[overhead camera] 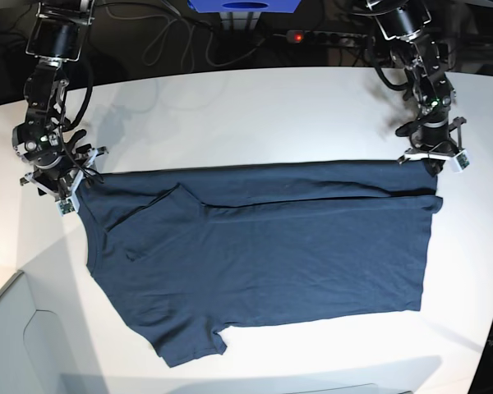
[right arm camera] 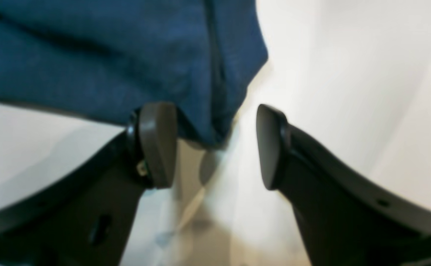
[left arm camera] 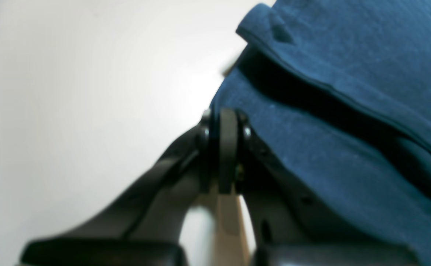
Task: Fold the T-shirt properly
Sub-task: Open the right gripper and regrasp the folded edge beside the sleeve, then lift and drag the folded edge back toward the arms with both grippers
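The T-shirt's corner [right arm camera: 214, 135] is loose in my right gripper's open fingers. My right gripper should close on that corner before both grippers lift and pull the T-shirt.
The dark navy T-shirt [overhead camera: 263, 263] lies partly folded lengthwise on the white table, its collar end toward the left of the base view. My left gripper [overhead camera: 431, 158] sits at the shirt's far right corner. In the left wrist view its jaws [left arm camera: 225, 114] are shut, with the edge of the blue cloth [left arm camera: 348, 147] pinched at the tips. My right gripper [overhead camera: 66, 185] is at the far left corner. There it [right arm camera: 212, 122] stands open, and a corner of the cloth [right arm camera: 108, 62] hangs between the fingers against the left pad [right arm camera: 158, 144].
The white table [overhead camera: 255, 115] stretches beyond the shirt toward the back. A power strip with a red light [overhead camera: 312, 37] and cables lie behind its far edge. A pale panel [overhead camera: 16, 328] sits at the front left corner.
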Tool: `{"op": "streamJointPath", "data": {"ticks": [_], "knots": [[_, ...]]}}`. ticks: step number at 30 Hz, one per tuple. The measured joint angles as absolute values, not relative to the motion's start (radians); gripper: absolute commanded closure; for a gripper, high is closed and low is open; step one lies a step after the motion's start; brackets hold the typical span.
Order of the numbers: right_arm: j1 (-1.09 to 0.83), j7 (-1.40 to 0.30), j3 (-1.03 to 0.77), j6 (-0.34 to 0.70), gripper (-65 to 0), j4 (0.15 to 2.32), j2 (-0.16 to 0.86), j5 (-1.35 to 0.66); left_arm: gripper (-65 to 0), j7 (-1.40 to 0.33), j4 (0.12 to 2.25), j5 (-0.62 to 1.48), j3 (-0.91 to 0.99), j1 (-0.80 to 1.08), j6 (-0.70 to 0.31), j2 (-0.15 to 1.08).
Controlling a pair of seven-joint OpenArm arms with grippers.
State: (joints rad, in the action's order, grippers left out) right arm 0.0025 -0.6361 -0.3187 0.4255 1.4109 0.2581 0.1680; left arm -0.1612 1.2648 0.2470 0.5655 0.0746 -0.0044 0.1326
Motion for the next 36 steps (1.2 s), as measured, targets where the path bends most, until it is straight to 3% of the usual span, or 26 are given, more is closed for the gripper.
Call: {"op": "streamJointPath", "data": {"ticks": [13, 17, 21, 27, 36], "knots": [[0.014, -0.559, -0.316, 0.436, -30.6, 1.362, 0.260, 0.162, 0.0, -0.161, 1.265, 0.247, 0.566, 0.075, -0.004, 0.133], [0.025, -0.518, -0.323, 0.481, -19.7, 1.307, 0.268, 0.143, 0.0, -0.161, 1.265, 0.246, 0.566, 0.075, -0.004, 0.133], [0.024, -0.508, -0.322, 0.490, 0.0, 1.297, 0.265, 0.126, 0.0, -0.161, 1.265, 0.246, 0.566, 0.075, -0.004, 0.133], [0.015, -0.541, -0.322, 0.493, -0.1, 1.337, 0.263, 0.144, 0.0, -0.165, 1.269, 0.245, 0.566, 0.076, -0.004, 0.133], [-0.081, -0.636, -0.318, 0.497, -0.1, 1.569, 0.290, 0.173, 0.0, -0.207, 1.423, 0.245, 0.567, 0.150, -0.005, 0.131]]}}
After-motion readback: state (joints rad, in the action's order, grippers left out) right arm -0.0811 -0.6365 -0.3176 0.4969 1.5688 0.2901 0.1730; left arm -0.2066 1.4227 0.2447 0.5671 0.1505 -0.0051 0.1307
